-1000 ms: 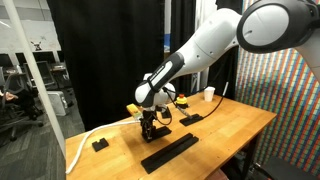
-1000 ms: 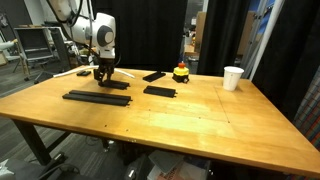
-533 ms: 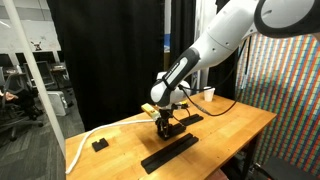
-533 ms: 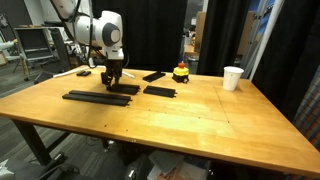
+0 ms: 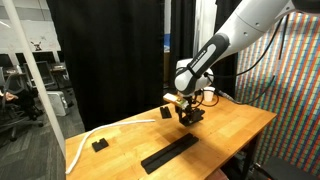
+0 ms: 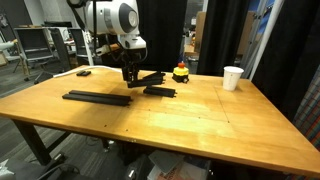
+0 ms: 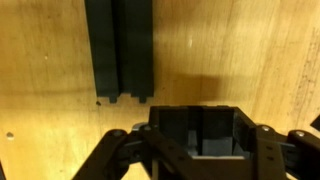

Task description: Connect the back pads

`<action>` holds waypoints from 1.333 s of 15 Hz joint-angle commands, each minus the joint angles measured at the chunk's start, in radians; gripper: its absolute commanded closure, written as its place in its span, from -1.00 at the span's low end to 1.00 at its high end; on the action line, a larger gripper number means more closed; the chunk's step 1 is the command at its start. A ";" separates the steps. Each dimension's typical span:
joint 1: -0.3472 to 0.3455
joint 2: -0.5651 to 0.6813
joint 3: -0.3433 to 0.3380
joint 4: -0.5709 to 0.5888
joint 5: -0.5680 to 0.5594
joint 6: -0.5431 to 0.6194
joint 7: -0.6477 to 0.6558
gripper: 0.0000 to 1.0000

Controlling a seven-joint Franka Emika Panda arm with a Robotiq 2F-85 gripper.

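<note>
The held back pad [image 7: 196,120] is hovering out of line with the long black piece, so my gripper should move it across and bring it down against the long black piece's near end [image 6: 130,100].
My gripper [image 6: 130,76] is shut on one black back pad [image 7: 196,128] and holds it just above the table; it also shows in an exterior view [image 5: 188,114]. The held pad sticks out well past the fingers. In the wrist view my gripper [image 7: 196,145] sits at the bottom, and a back pad [image 7: 119,50] lies flat on the wood ahead of it. A long black strip of joined pads [image 6: 97,97] lies at the left, also seen in an exterior view [image 5: 170,152]. Two loose pads lie near the gripper, one [image 6: 160,91] beside it and one [image 6: 153,75] behind.
A white cup [image 6: 233,77] stands at the right. A small red and yellow emergency stop button [image 6: 181,72] sits behind the loose pads. Small stubby black blocks lie at the table's edges [image 6: 83,72] [image 5: 99,144]. Black curtains hang behind the wooden table [image 6: 180,125].
My gripper has carried the pad toward the long strip's end and the loose pads and lifted it a little. The long strip has stayed put.
</note>
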 commanded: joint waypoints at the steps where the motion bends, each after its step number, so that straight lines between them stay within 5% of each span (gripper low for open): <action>1: -0.066 -0.099 -0.002 -0.085 -0.019 0.013 -0.118 0.09; 10: -0.141 -0.088 0.018 -0.143 0.118 0.079 -0.358 0.09; 20: -0.137 -0.074 0.090 -0.204 0.455 0.137 -0.532 0.09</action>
